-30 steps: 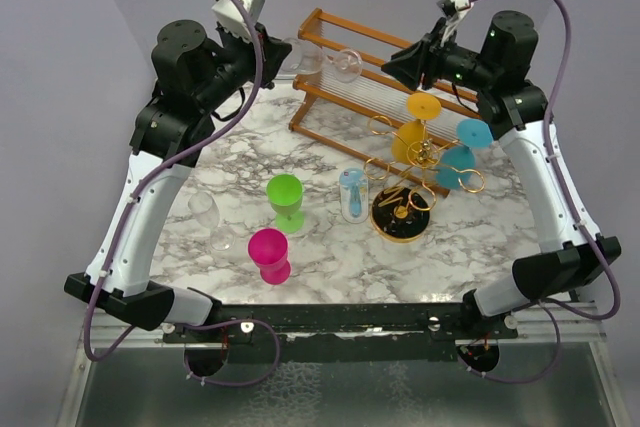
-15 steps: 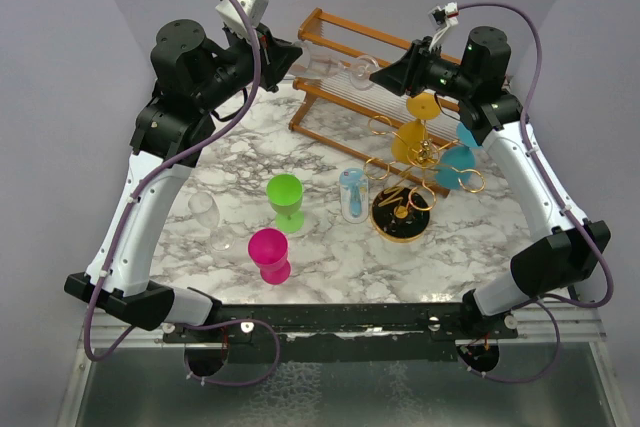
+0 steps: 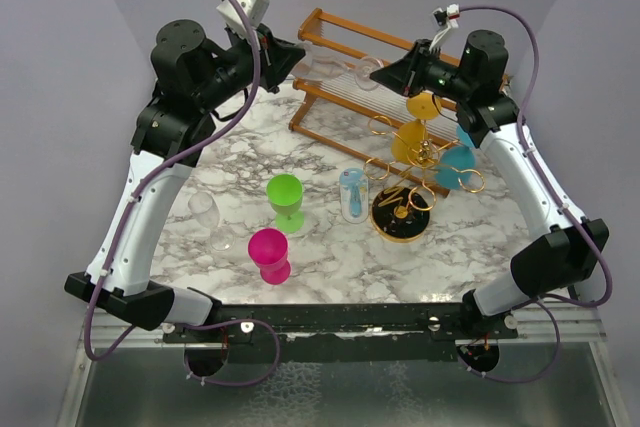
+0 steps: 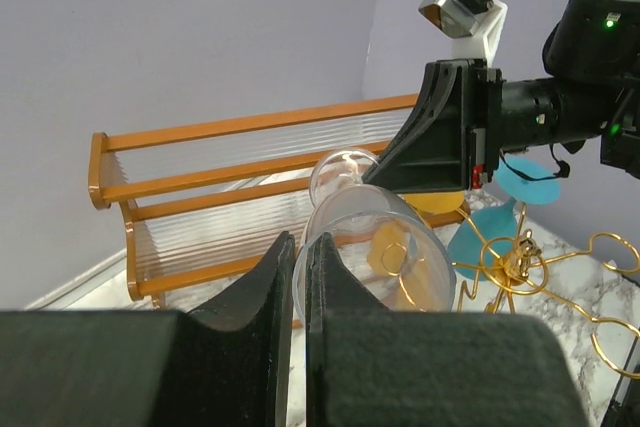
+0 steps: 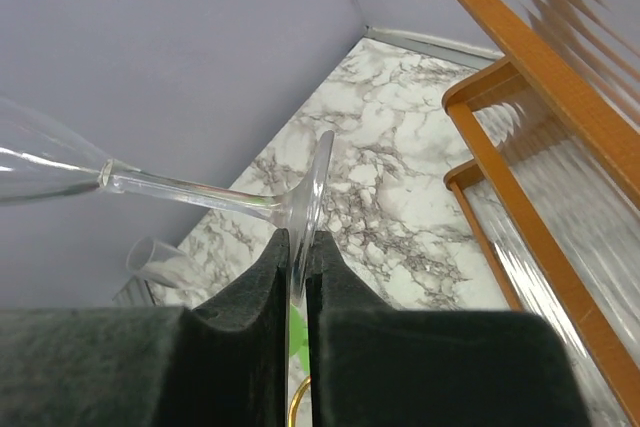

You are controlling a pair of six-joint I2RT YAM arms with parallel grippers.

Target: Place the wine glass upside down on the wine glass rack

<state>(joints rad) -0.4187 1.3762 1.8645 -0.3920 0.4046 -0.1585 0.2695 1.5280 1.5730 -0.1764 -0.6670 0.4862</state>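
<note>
The wine glass is pinned level by its rim (image 3: 307,64) in my left gripper, which should open before my right gripper swings the bowl down toward the gold rack (image 3: 381,125).
A clear wine glass (image 3: 335,69) lies level in the air over the wooden shelf rack, held between both grippers. My left gripper (image 3: 298,55) is shut on the rim of its bowl (image 4: 365,237); its fingertips (image 4: 298,247) pinch the glass wall. My right gripper (image 3: 378,73) is shut on the glass's round foot (image 5: 312,187), and the stem (image 5: 190,192) runs off to the left. The gold wire wine glass rack (image 3: 405,212) stands right of centre on its black base. It carries a yellow glass (image 3: 415,127) and a teal glass (image 3: 462,159) upside down.
The brown wooden slatted rack (image 3: 330,107) stands at the back under the held glass. On the marble table stand a green glass (image 3: 286,199), a pink glass (image 3: 268,252), a clear glass (image 3: 207,215) and a light blue glass (image 3: 352,194) beside the gold rack.
My right arm has swung left to the glass's foot and shut on it. My left gripper has shifted slightly right with the bowl. Little has moved in the last half second.
</note>
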